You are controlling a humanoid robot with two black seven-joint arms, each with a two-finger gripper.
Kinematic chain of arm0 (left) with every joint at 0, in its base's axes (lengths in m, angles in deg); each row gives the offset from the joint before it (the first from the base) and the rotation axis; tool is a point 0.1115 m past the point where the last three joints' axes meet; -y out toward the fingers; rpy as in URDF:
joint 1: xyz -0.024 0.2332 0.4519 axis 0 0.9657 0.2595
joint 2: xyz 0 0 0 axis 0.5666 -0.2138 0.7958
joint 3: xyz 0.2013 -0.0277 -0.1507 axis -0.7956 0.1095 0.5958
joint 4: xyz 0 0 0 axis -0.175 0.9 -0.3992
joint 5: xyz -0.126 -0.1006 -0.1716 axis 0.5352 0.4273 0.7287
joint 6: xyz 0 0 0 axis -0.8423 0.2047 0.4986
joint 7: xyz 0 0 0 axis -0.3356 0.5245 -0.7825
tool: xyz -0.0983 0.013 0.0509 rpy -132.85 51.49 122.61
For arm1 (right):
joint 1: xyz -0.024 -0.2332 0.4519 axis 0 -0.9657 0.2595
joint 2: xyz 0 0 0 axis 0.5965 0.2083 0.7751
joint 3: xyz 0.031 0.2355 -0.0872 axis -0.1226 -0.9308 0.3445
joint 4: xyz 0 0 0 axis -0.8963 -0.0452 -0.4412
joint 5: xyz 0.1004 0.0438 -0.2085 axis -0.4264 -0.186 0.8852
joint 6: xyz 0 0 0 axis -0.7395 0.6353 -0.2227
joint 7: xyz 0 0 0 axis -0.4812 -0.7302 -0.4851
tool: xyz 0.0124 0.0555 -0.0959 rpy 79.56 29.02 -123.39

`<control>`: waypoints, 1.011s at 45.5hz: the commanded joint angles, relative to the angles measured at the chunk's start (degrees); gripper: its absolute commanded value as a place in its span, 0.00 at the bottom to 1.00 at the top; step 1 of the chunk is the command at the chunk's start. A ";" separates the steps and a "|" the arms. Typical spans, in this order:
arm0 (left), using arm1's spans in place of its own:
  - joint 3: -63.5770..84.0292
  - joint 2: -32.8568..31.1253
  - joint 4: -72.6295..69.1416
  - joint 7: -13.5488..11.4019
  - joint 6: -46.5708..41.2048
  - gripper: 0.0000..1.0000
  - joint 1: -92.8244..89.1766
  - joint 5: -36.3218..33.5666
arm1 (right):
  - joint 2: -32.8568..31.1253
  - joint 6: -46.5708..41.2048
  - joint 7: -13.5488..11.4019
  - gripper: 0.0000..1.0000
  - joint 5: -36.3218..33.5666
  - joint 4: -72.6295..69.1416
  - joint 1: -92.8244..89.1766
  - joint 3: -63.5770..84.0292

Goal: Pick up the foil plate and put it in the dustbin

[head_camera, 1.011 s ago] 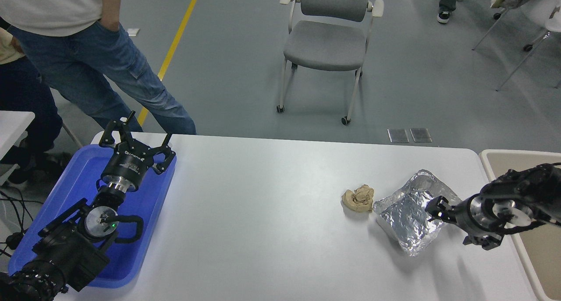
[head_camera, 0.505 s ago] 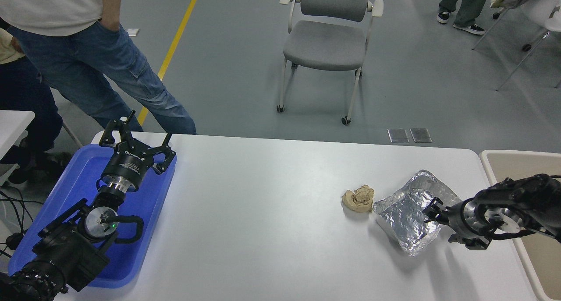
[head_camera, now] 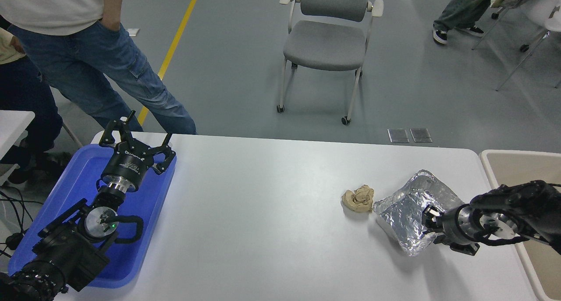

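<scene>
My gripper will lift the foil plate by its rim, and the plate will stay spread open, since it holds its edge up above a shadow.
The foil plate, shiny and crinkled, lies on the white table at the right, with its far corner raised. My right gripper comes in from the right edge, low over the table. It is open and its jaws are at the plate's near right rim. One fingertip rests on the foil; the other is partly hidden by the rim. The beige dustbin stands off the table's right end, behind my right arm. My left gripper is parked, open, over the blue tray at the lower left.
A small crumpled tan paper wad lies just left of the foil plate. A person in jeans stands at the far left corner. A grey chair stands on the floor beyond the table.
My right gripper has moved left and down toward the table, from just right of the foil plate to onto its near right rim. The plate and my left arm have not moved.
</scene>
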 commanded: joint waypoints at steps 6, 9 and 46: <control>-0.05 0.00 0.00 0.00 0.00 1.00 0.00 0.09 | -1.96 -6.09 -0.08 0.00 -0.42 -1.31 1.60 -0.39; -0.05 0.00 0.00 0.00 0.00 1.00 0.00 0.09 | -3.18 -6.35 0.00 0.00 -0.33 -2.37 2.82 0.14; 0.04 0.00 0.00 0.00 0.00 1.00 0.00 0.00 | -13.21 -32.90 0.27 0.00 16.28 -17.75 47.91 19.21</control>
